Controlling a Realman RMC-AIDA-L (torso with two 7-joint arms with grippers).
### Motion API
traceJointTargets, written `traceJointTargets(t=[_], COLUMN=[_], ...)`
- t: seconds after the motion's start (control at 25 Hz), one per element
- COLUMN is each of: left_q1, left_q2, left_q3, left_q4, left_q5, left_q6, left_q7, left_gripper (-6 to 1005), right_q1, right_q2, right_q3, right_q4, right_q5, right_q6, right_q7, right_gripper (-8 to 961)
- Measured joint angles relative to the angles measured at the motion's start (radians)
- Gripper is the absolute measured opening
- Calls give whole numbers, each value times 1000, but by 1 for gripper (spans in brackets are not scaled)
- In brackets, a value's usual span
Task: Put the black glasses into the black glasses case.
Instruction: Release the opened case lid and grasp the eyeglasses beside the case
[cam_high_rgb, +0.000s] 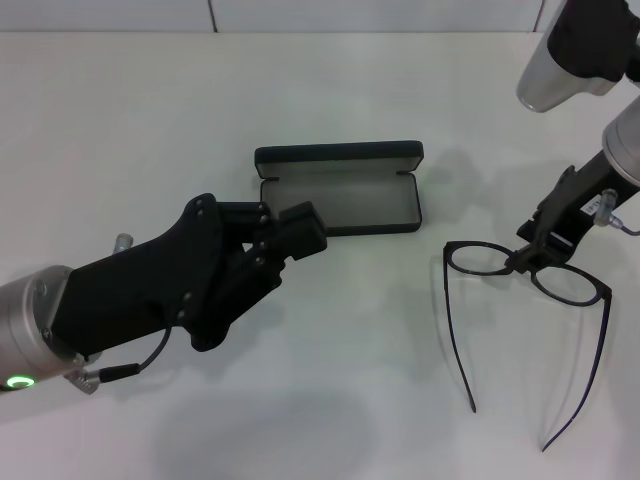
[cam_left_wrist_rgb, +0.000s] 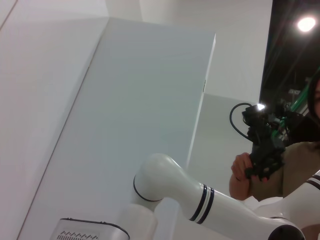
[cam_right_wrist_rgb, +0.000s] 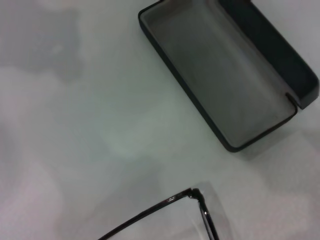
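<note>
Unfolded temple arms (cam_high_rgb: 590, 383) stick out too far to fit the case, so the robot's right gripper should pick up the glasses by their bridge and the left gripper should fold the arms (cam_high_rgb: 456, 338).
The black glasses case (cam_high_rgb: 340, 200) lies open in the middle of the white table, grey lining up and lid standing at the far side; it also shows in the right wrist view (cam_right_wrist_rgb: 220, 85). My left gripper (cam_high_rgb: 297, 230) is at the case's front left corner and covers it. The black glasses (cam_high_rgb: 478, 259) are right of the case, temple arms unfolded and pointing toward the near edge; one corner shows in the right wrist view (cam_right_wrist_rgb: 196, 193). My right gripper (cam_high_rgb: 528, 254) is shut on the bridge between the lenses.
The white table (cam_high_rgb: 120, 130) stretches to a wall at the back. The left wrist view looks upward at a wall, my white right arm (cam_left_wrist_rgb: 185, 195) and a person (cam_left_wrist_rgb: 295, 170) holding a black device.
</note>
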Motion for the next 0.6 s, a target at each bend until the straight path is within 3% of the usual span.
traceJointTargets(t=[0.12,0.32,0.6], left_q1=[-1,-2,-8], left_q2=[0,1,1], left_q3=[0,0,0], left_q4=[0,0,0], left_q5=[0,0,-1], left_q6=[-1,-5,-8], left_q7=[0,0,0], left_gripper=[54,55,54], right_q1=[0,1,6], right_q2=[0,0,0], right_q3=[-1,-1,-27], right_q4=[1,23,48], right_q5=[1,1,1], right_q6=[5,8,28], right_q7=[0,0,-2], right_gripper=[435,274,217])
